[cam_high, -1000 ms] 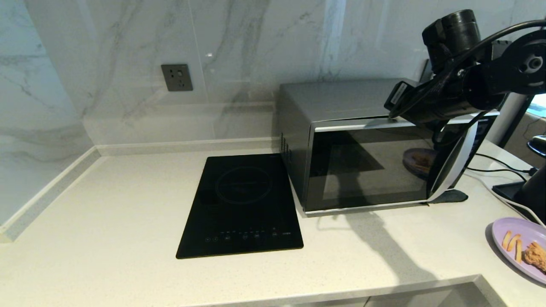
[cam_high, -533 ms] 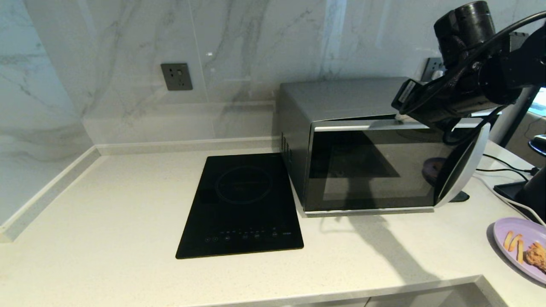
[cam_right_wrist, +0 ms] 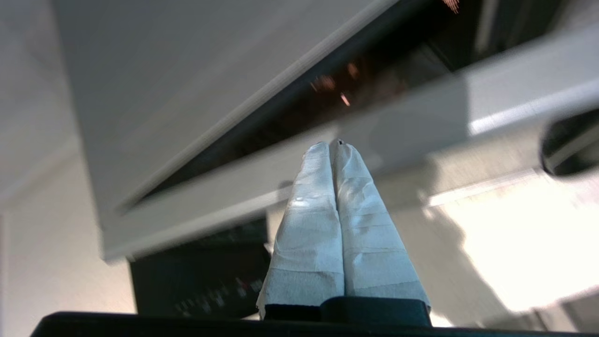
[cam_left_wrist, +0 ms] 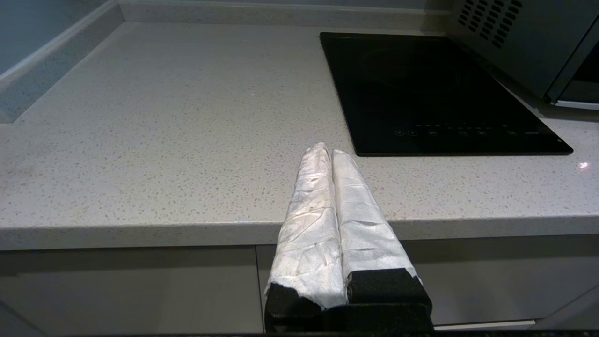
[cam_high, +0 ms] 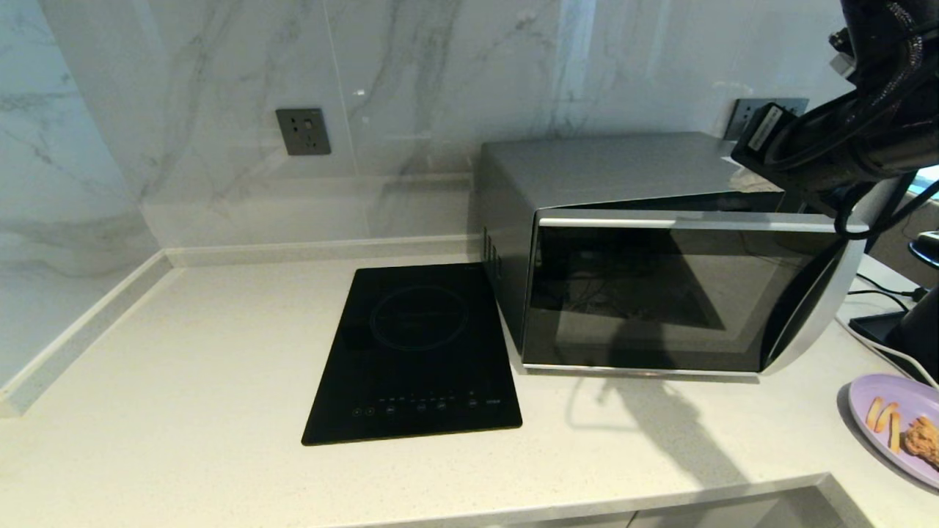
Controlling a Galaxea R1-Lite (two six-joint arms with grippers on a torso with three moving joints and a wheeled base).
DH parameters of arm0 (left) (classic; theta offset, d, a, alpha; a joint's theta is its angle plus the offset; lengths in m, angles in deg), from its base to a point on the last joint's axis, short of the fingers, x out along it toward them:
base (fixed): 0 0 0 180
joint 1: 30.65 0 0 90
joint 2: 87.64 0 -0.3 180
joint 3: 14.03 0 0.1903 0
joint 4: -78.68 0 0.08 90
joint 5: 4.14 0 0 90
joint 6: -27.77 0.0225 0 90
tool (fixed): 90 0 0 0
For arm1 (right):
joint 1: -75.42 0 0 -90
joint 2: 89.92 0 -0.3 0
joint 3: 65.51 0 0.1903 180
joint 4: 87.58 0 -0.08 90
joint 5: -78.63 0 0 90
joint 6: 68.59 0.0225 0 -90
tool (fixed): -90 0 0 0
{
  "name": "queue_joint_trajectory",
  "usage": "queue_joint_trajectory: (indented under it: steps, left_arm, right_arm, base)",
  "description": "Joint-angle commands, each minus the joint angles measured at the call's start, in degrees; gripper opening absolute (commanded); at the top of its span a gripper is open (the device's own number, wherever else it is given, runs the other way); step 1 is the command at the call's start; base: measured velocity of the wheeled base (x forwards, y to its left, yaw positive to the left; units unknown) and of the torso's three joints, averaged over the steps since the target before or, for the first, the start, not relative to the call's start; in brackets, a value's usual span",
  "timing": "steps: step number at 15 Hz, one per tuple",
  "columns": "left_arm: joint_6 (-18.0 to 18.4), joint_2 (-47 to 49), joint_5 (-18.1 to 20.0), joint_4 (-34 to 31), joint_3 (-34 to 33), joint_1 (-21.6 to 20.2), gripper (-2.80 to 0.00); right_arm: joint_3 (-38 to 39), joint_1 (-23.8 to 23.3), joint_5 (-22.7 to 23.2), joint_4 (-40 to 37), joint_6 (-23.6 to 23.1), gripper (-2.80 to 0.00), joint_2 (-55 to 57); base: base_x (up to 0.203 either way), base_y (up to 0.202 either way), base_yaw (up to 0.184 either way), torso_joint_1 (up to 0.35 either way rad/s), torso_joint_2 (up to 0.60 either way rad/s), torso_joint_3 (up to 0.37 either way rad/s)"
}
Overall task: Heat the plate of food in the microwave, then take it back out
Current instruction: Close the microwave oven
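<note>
Next, my right gripper moves back to the door's front [cam_high: 748, 264] and pushes the door closed, since I am reaching over the top edge of the ajar door [cam_high: 758, 221].
The silver-grey microwave [cam_high: 587, 169] stands at the back right of the counter. Its dark glass door [cam_high: 660, 293] is ajar, swung out on the right, where its curved silver handle [cam_high: 814, 308] is. My right arm [cam_high: 829, 154] reaches over the door's top right corner. The right gripper [cam_right_wrist: 333, 144] is shut and empty, its tips at the door's top edge [cam_right_wrist: 421, 112]. The lilac plate of food [cam_high: 891, 407] lies at the counter's right edge, with fry sticks [cam_high: 884, 422] and a brown crumbed piece [cam_high: 923, 438]. My left gripper [cam_left_wrist: 326, 150] is shut and parked above the counter's front edge.
A flat black induction hob [cam_high: 418, 352] lies left of the microwave. A grey wall socket [cam_high: 303, 133] is on the marble wall. Cables [cam_high: 873, 293] and a black stand [cam_high: 917, 323] sit right of the microwave, behind the plate.
The microwave door has swung further out on its right side. My right arm has moved right and up with it.
</note>
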Motion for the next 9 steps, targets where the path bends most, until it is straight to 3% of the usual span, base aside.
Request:
queue_joint_trajectory:
  steps: [1, 4, 6, 9]
  left_arm:
    - [-0.1, 0.1, 0.0, 0.0, 0.0, 0.0, -2.8]
    - [-0.1, 0.1, 0.0, 0.0, 0.0, 0.0, -2.8]
    - [-0.1, 0.1, 0.0, 0.0, 0.0, 0.0, -2.8]
    - [-0.1, 0.1, 0.0, 0.0, 0.0, 0.0, -2.8]
  right_arm:
    - [2.1, 0.2, 0.1, -4.1, 0.4, -2.8, -2.4]
    - [6.3, 1.9, 0.5, -9.7, 0.8, -2.8, -3.7]
    - [8.1, 2.0, 2.9, -11.1, 0.8, -2.8, -3.8]
    - [8.6, 1.8, 3.0, -11.5, 1.1, -2.8, -1.7]
  base:
    - [0.0, 0.0, 0.0, 0.0, 0.0, 0.0]
    - [0.0, 0.0, 0.0, 0.0, 0.0, 0.0]
    - [0.0, 0.0, 0.0, 0.0, 0.0, 0.0]
    - [0.0, 0.0, 0.0, 0.0, 0.0, 0.0]
